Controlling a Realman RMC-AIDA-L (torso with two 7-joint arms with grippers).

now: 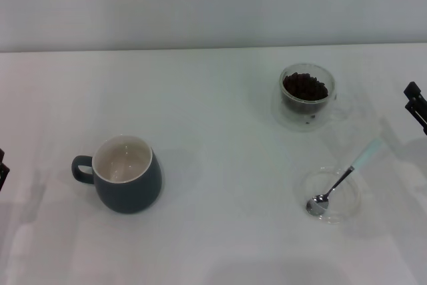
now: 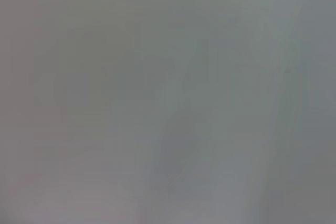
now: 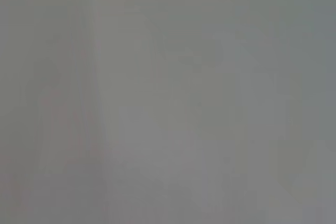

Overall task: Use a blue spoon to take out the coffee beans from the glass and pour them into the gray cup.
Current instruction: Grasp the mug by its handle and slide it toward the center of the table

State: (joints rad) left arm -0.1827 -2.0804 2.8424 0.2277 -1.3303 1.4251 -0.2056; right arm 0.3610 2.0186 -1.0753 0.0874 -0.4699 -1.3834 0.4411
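The gray cup (image 1: 127, 177) is far from the glass. Next, my left gripper grabs the gray cup by its handle (image 1: 81, 169) and moves it closer before scooping.
The gray cup (image 1: 127, 177) stands upright at the left of the white table, off-white inside, handle pointing left. At the back right, the glass (image 1: 307, 97) holds a heap of coffee beans (image 1: 305, 87). In front of it the blue spoon (image 1: 341, 179) lies with its metal bowl in a flat clear saucer (image 1: 331, 195), its pale handle pointing back and right. My right gripper (image 1: 416, 105) shows only as a dark tip at the right edge, right of the glass. My left gripper (image 1: 3, 168) barely shows at the left edge. Both wrist views show only blank table.
The white table (image 1: 220, 131) runs back to a pale wall (image 1: 213, 5). Between the gray cup and the saucer lies bare tabletop.
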